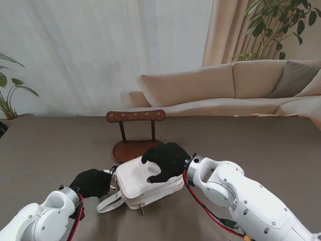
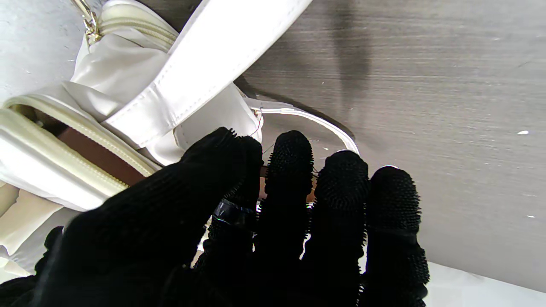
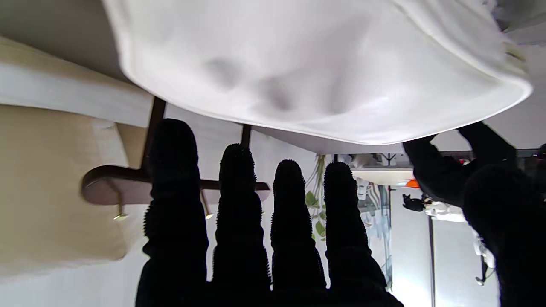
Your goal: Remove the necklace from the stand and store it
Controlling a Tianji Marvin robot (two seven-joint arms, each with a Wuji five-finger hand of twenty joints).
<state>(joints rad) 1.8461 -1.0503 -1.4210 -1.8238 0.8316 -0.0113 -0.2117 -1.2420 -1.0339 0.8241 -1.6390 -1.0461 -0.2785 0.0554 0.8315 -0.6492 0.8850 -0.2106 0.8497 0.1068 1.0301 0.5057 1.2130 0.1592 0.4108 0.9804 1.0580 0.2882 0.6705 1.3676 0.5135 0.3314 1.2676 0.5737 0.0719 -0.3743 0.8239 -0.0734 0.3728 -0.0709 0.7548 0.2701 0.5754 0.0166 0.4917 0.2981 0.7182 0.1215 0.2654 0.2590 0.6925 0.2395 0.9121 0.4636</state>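
The white bag's top [image 1: 134, 175] puffs out loosely inside its seamed rim [image 1: 138, 195], so I expect it to dent and wrinkle when my right gripper squeezes it.
The wooden stand [image 1: 135, 116] is upright at the table's middle, and its hooks [image 3: 128, 183] show no necklace. Just nearer to me lies a white bag [image 1: 148, 183]. My right hand [image 1: 165, 160] hovers just over it with fingers spread and curved, and the bag [image 3: 320, 64] fills only the top of the right wrist view, with the stand and the sofa beyond the fingers [image 3: 239, 204]. My left hand [image 1: 93, 183] is at the bag's left end, by its open zip mouth [image 2: 98, 153] and strap [image 2: 192, 72]. There the thumb presses against the forefinger [image 2: 239, 170], and a fine strand [image 2: 258, 121] that looks like the necklace chain runs from that pinch.
The dark table [image 1: 50, 150] stretches to both sides of the bag. The stand's round base [image 1: 131, 149] sits right behind the bag. A beige sofa [image 1: 225, 90] and a curtain are beyond the far edge, with a plant [image 1: 7, 100] at far left.
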